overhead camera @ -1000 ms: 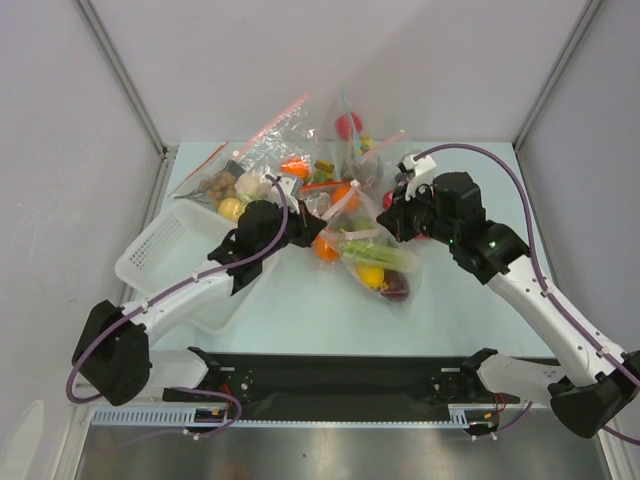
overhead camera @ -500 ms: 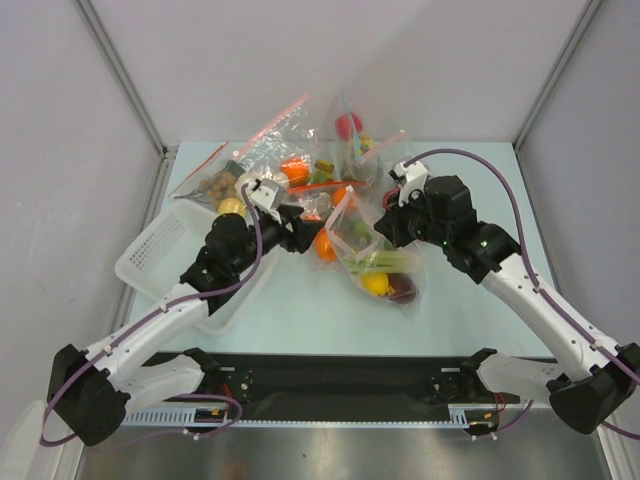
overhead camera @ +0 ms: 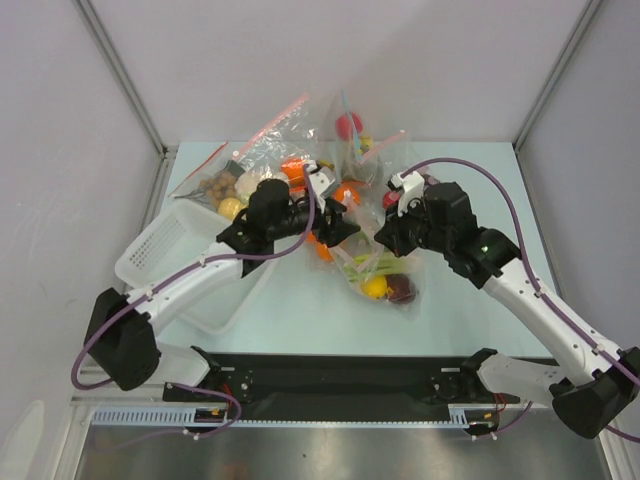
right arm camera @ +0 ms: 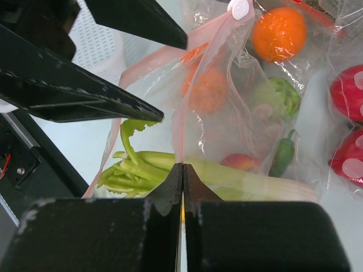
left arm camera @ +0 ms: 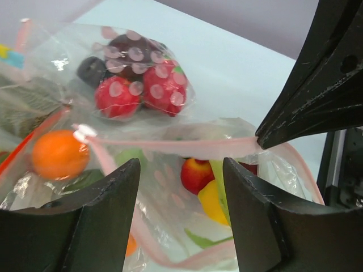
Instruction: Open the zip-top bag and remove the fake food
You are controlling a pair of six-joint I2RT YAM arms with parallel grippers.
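I should next move my left gripper toward the celery's green stalks (right arm camera: 139, 172) and close it there, because the celery's leafy end (right arm camera: 131, 135) is showing at the bag's pink opening.
The zip-top bag (overhead camera: 372, 262) lies mid-table with its pale pink mouth pulled open. My right gripper (right arm camera: 182, 168) is shut on one pink strip (right arm camera: 177, 130) of the mouth and holds it up. My left gripper (left arm camera: 181, 164) is open, and its jaws straddle the opposite lip (left arm camera: 170, 146) without pinching it. Fake food shows inside the bag: green-and-white celery (right arm camera: 147, 164), a red apple (left arm camera: 197, 173), a yellow lemon (left arm camera: 213, 202) and a dark purple-red piece (right arm camera: 209, 88). From above, the left gripper (overhead camera: 338, 226) is at the bag's left and the right gripper (overhead camera: 385, 236) at its right.
A white basket (overhead camera: 165, 250) sits at the left under my left arm. Other clear bags of toy food are piled behind: brown balls (overhead camera: 215, 185), red spotted fruit (left arm camera: 142, 85), and an orange (right arm camera: 279, 33). Grey walls close in the table (overhead camera: 300, 300) on both sides.
My left gripper has opened, drawn back, then swung right to the bag's mouth. The right gripper kept its pinch and the mouth now gapes wider.
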